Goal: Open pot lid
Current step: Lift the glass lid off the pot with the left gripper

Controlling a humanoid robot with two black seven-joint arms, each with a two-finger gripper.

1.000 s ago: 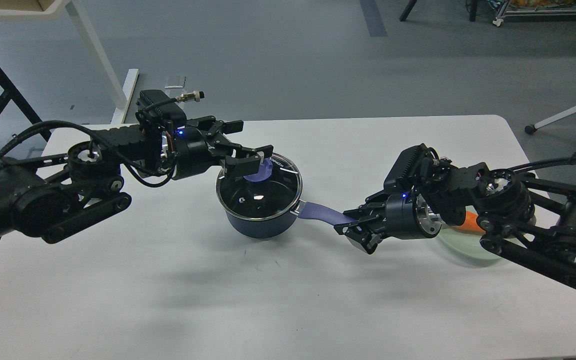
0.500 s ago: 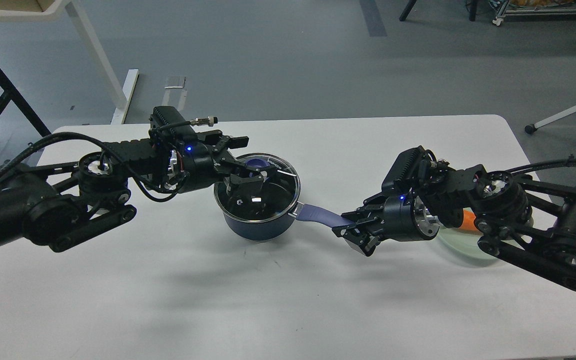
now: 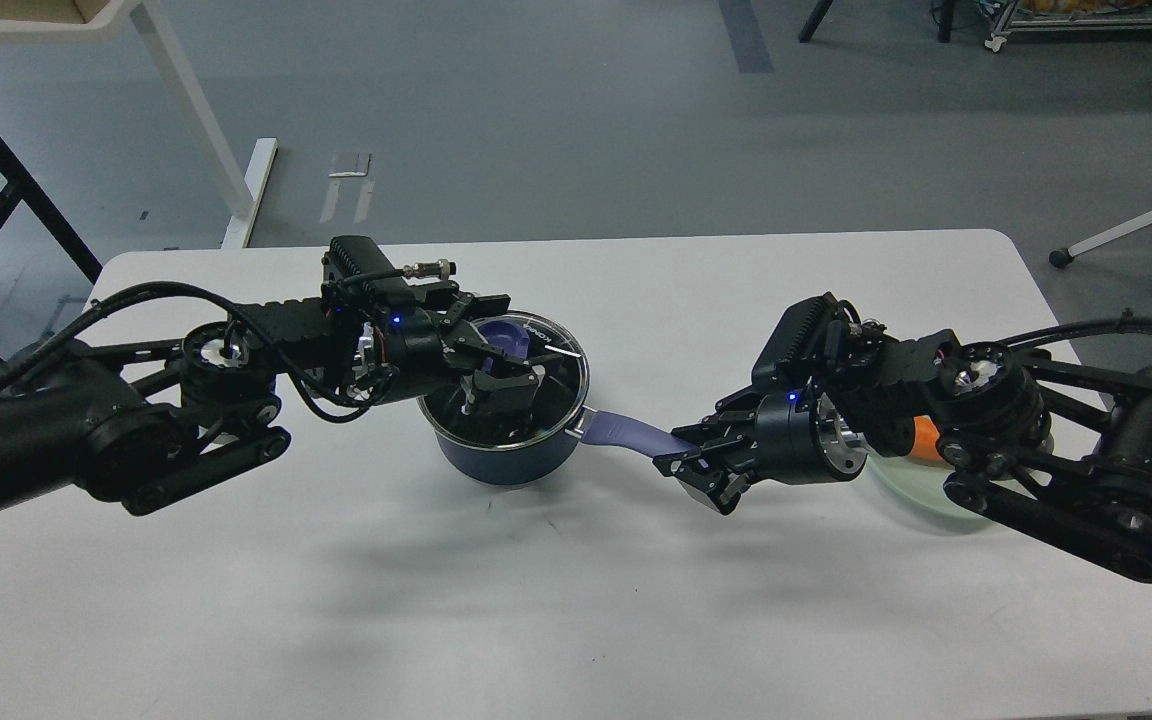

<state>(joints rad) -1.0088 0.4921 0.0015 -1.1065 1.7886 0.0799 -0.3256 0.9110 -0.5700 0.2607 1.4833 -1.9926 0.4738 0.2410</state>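
I can see only plain dark through the glass lid [image 3: 554, 391], so I expect the navy pot [image 3: 508, 463] to be empty when I take the lid off.
The navy pot [image 3: 508, 462] stands on the white table [image 3: 436, 600], left of the middle, with its periwinkle handle [image 3: 621, 430] pointing right. The glass lid [image 3: 558, 368] lies on the pot with its steel rim level. My left gripper [image 3: 496, 345] reaches in from the left. It is open, with one finger on each side of the periwinkle knob [image 3: 502, 334], which is partly hidden. My right gripper [image 3: 693, 464] is shut on the far end of the pot handle.
A pale green plate [image 3: 921, 500] with an orange thing [image 3: 926, 436] on it lies under my right arm at the right. White table legs and a black frame stand on the floor at the back left. A chair base is at the far right.
My left gripper has come down and to the right until it straddles the lid's knob. The pot and my right gripper have shifted a little to the left together.
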